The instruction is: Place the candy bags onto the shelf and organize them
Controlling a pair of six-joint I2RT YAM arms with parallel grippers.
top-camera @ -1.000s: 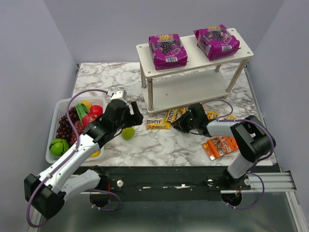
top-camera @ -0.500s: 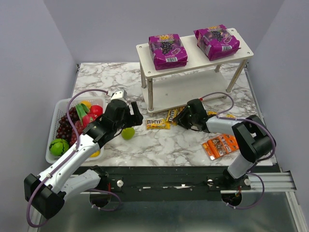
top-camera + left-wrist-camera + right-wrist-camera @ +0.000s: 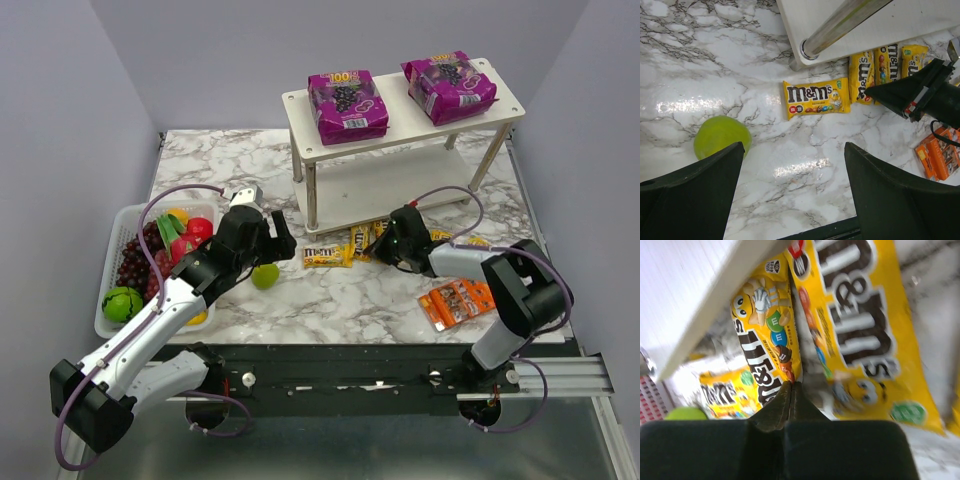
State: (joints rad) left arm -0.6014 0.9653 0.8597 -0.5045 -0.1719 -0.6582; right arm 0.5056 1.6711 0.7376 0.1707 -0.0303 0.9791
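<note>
The lower level overhangs the yellow packet's far end, so my right gripper should drag the packet clear, then grip its end while my left gripper steadies it.
Two purple pouches lie on the top tier of the white shelf. Yellow packets lie on the table by the shelf's front edge: one flat, two more beside it, others behind my right arm. The orange pack lies at the front right. My right gripper is shut, its tip touching the corner of a yellow packet, with another packet to its right. My left gripper is open and empty above the table.
A green pear lies by my left finger. A white fruit basket stands at the left edge. A metal shelf leg stands just behind the packets. The lower tier overhangs the packets at my right gripper.
My right gripper has moved slightly away from me toward the shelf's front edge and has just closed among the packets. The left arm has not moved.
</note>
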